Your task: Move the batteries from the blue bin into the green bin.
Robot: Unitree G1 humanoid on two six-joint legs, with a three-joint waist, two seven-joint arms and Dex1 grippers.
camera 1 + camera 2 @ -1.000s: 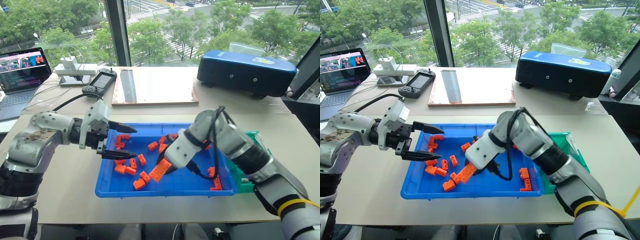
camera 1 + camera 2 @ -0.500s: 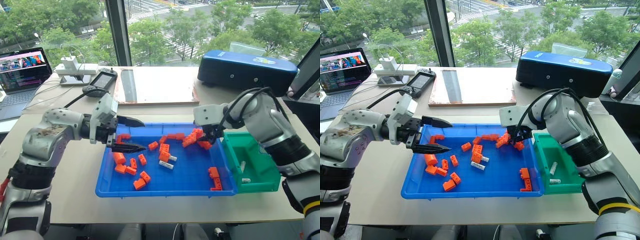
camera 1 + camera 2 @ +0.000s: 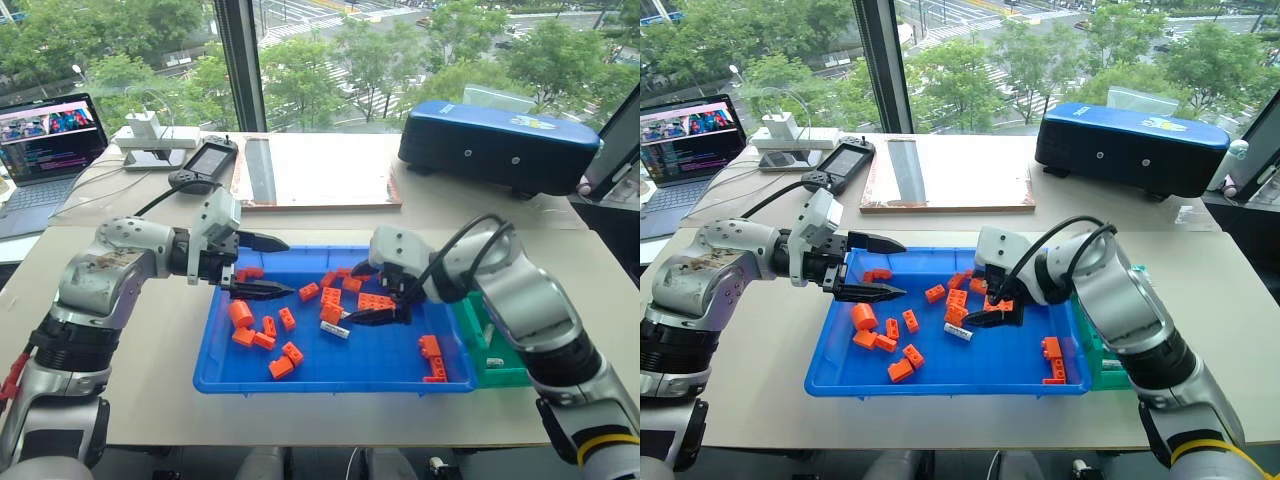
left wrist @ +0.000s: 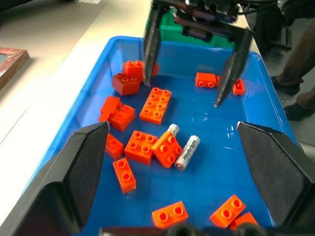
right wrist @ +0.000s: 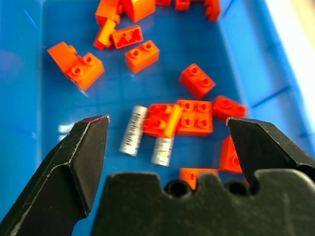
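I should keep lowering my right gripper until its open fingers straddle the uncovered battery [image 3: 334, 329], which points along those fingers with its near end [image 3: 344, 333] clear of the bricks.
The blue bin [image 3: 330, 383] lies in front of me with several orange bricks [image 3: 240, 314] scattered in it. Two batteries [image 4: 187, 152] lie near its middle, one [image 4: 172, 130] half under a brick. My right gripper [image 3: 352, 296] hovers open just above and beside them, nothing between its fingers. Over the bin's left end, my left gripper [image 3: 288, 267] is open and empty, pointing right. The green bin [image 3: 505, 375] stands against the blue bin's right end, mostly hidden by my right arm; a battery [image 3: 494, 361] lies inside it.
A dark-blue hard case [image 3: 500, 145] sits at the back right. Behind the blue bin lies a wooden board [image 3: 315, 170]. A handheld console [image 3: 205, 163], a white charger [image 3: 150, 140] and a laptop [image 3: 45, 150] stand at the back left.
My right gripper rose from among the bricks, swung to the blue bin's back right, then came back open over the blue bin's middle. The left gripper stayed open and barely moved.
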